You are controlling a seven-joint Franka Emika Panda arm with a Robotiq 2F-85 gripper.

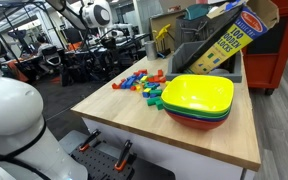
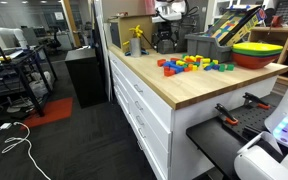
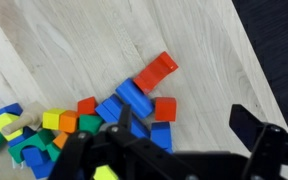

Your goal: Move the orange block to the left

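My open fingers are above the cube (image 3: 165, 109) next to the blue blocks, short of the orange-red arch block (image 3: 155, 71). Next, I will move my gripper slightly to my left as I lower it.
In the wrist view an orange-red cube (image 3: 165, 108) lies on the wooden table (image 3: 74, 50) at the right edge of a pile of coloured blocks (image 3: 54, 130). An orange-red arch block (image 3: 156, 72) lies just beyond it, next to blue blocks (image 3: 132, 97). My gripper (image 3: 187, 128) is open and empty above the table, and the cube shows between its two dark fingers. In both exterior views the pile (image 1: 144, 86) (image 2: 194, 64) lies mid-table, with the arm (image 1: 99, 15) (image 2: 169, 12) above it. My fingers are hard to make out there.
A stack of yellow, green and red bowls (image 1: 199, 100) (image 2: 259, 52) stands beside the pile. A grey bin (image 1: 199, 55) and a tilted block box (image 1: 229, 35) stand behind it. A yellow object (image 1: 162, 38) (image 2: 136, 40) stands at the far end. Bare wood lies around the arch block.
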